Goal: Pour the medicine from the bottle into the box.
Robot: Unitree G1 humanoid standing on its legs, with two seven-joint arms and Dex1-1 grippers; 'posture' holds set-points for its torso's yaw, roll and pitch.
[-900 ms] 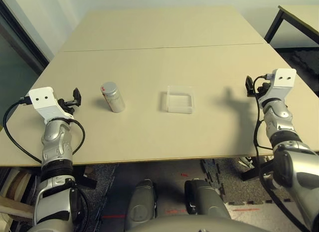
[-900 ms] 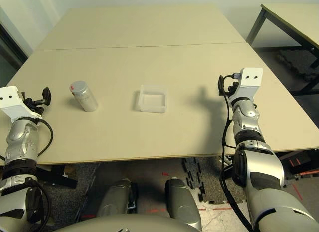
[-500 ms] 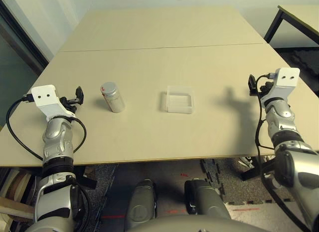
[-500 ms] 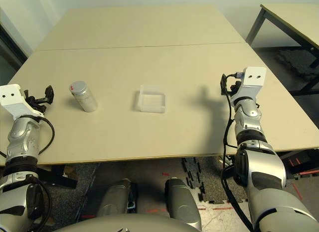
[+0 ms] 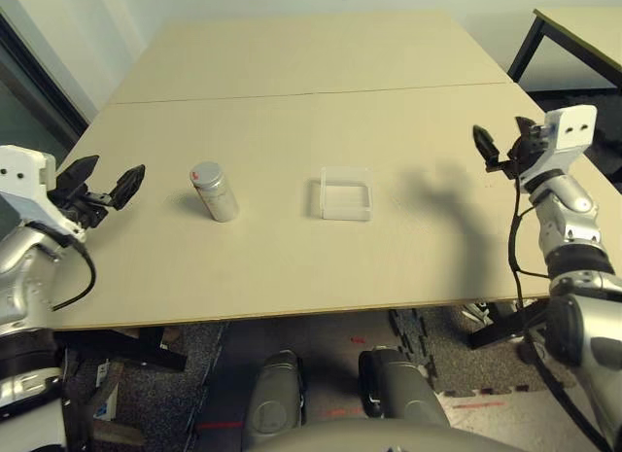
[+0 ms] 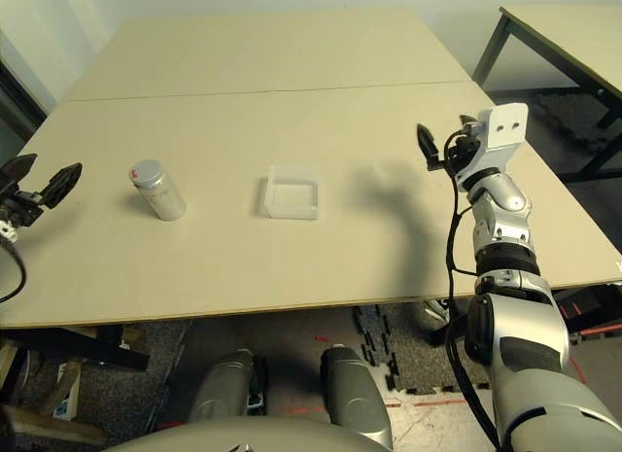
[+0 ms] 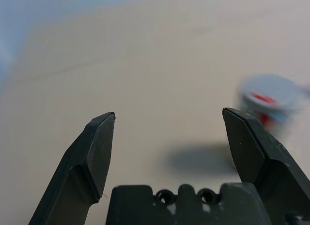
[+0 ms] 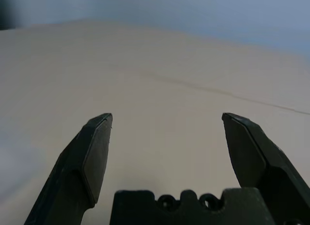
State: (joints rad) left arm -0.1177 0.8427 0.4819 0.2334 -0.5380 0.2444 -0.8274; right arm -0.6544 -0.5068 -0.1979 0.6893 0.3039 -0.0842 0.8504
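The bottle is standing upright with open table (image 5: 167, 194) in front of the left gripper's spread fingers, so the robot should go on moving in until the fingers are on both sides of the body (image 5: 220, 200) below its cap.
The small silver-grey bottle (image 5: 215, 191) with a red and white label stands upright on the tan table, left of the middle. The medicine is hidden from view. The clear square box (image 5: 346, 193) lies about a hand's width to the right of the bottle. My left gripper (image 5: 109, 175) is open over the table's left edge, well left of the bottle and pointing toward it. In the left wrist view the bottle (image 7: 271, 97) shows beyond one of the spread fingers (image 7: 99, 142). My right gripper (image 5: 503, 139) is open above the table's right side, far right of the box.
A seam (image 5: 311, 90) crosses the table behind the objects. Another table (image 5: 578, 24) with a dark leg stands at the back right. The table's front edge (image 5: 292, 316) runs just ahead of my body.
My left arm has swung out to the left, away from the bottle, its fingers now spread in plain sight. The right gripper has risen slightly and turned. Bottle and box have not moved.
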